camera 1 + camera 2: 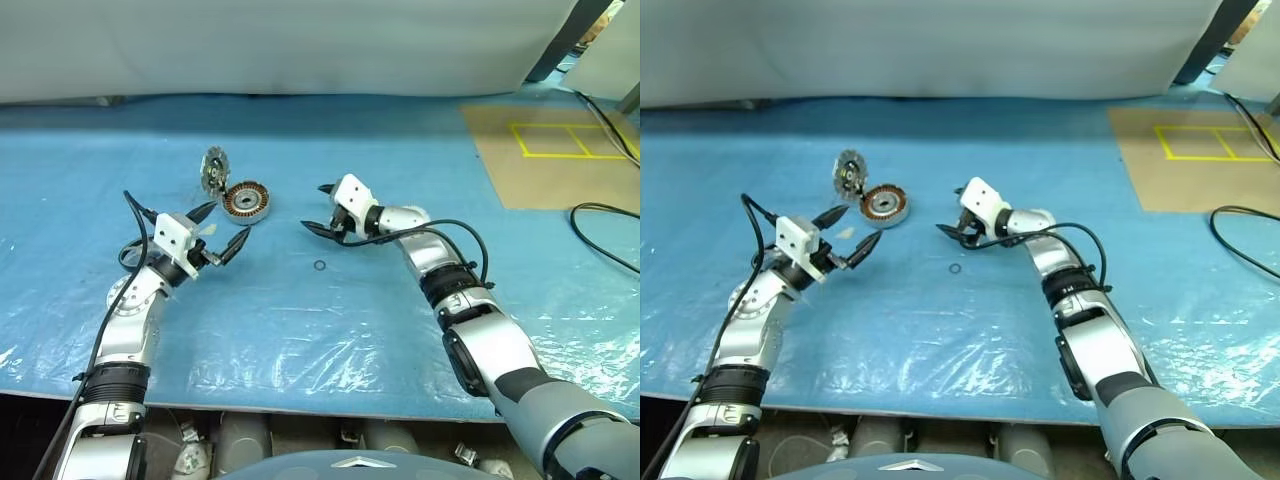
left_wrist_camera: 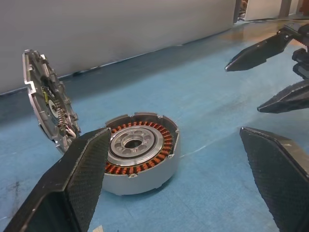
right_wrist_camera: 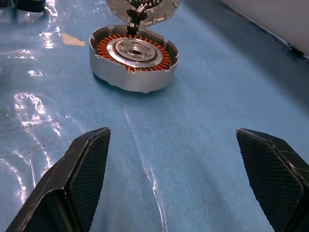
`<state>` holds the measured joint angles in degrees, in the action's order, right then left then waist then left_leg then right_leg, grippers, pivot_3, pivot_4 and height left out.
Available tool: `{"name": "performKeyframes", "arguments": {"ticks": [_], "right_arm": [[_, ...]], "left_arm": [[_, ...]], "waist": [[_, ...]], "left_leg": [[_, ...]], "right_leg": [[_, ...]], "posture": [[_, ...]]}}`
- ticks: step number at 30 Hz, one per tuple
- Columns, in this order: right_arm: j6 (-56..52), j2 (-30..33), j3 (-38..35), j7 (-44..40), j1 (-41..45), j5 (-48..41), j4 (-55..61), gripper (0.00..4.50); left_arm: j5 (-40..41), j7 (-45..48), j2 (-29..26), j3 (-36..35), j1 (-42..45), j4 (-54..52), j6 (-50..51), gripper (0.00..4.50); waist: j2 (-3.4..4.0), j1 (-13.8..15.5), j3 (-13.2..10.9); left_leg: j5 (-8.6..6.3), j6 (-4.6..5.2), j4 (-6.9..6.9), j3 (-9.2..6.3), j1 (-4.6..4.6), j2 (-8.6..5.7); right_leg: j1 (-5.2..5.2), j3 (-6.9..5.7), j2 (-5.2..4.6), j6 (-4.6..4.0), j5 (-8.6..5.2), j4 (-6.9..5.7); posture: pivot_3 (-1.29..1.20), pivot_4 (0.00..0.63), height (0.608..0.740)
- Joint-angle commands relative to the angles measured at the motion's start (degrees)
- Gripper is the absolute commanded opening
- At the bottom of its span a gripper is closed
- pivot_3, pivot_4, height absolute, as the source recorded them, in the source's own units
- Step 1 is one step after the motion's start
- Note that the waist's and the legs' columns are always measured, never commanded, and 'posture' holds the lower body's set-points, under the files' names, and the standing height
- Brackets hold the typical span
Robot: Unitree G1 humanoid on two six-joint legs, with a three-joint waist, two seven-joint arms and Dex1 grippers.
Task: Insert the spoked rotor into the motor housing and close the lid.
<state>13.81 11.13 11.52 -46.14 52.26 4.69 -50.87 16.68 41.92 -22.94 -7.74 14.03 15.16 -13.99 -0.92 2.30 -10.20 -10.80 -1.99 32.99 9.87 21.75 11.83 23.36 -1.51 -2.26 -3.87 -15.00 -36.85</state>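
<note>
The lid [image 1: 214,171] is joined to the motor housing's rim by a black hinge [image 3: 134,21], so I expect it to come along, still open, when I pull the housing.
The motor housing [image 2: 145,176], a grey round shell ringed with copper windings, lies on the blue sheet, also seen from my head [image 1: 247,201]. A pale disc with a ring of holes [image 2: 145,147] sits in its centre and is the housing's own hub; the spoked rotor lies apart, partly hidden by my left gripper. The lid [image 2: 48,108] stands upright on the housing's far-left rim. My left gripper [image 1: 232,218] hovers open and empty just left of the housing. My right gripper [image 1: 310,205] is open and empty a short way to the housing's right, pointing at it.
A small black ring [image 1: 319,265] lies on the blue plastic sheet between the arms. A brown board with yellow tape [image 1: 560,150] and a black cable [image 1: 600,215] are at the far right. A white wall runs along the back.
</note>
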Motion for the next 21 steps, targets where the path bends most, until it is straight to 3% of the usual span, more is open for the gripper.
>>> {"name": "performKeyframes", "arguments": {"ticks": [1,11,21], "right_arm": [[2.0,-2.49,1.08,-2.17,5.89,0.46,-2.88,4.35],[-4.73,-13.26,7.23,4.24,22.12,10.78,-22.17,4.35],[-11.23,-20.79,9.42,10.19,23.91,16.49,-26.99,4.35]], "left_arm": [[0.9,-1.36,-0.24,-1.91,-3.1,-4.4,-0.91,4.5],[0.47,-8.63,2.13,-4.49,-17.5,-16.86,-0.3,4.5],[-0.62,-12.98,3.27,-4.14,-25.21,-24.63,1.25,4.5]], "waist": [[0.01,-0.18,-0.01],[0.1,0.31,-0.06],[0.38,0.24,-0.23]], "left_leg": [[0.01,0.02,0.0,0.0,0.0,0.02],[-0.07,0.04,-0.03,0.03,0.11,0.08],[-0.13,0.0,-0.03,0.04,0.04,0.12]], "right_leg": [[0.01,0.0,0.01,-0.01,0.0,0.0],[0.09,-0.11,-0.02,-0.28,-0.16,0.03],[0.08,-0.08,-0.02,-0.29,-0.17,0.01]], "posture": [[0.0,0.15,0.74],[0.0,0.15,0.74],[0.0,0.15,0.74]]}}
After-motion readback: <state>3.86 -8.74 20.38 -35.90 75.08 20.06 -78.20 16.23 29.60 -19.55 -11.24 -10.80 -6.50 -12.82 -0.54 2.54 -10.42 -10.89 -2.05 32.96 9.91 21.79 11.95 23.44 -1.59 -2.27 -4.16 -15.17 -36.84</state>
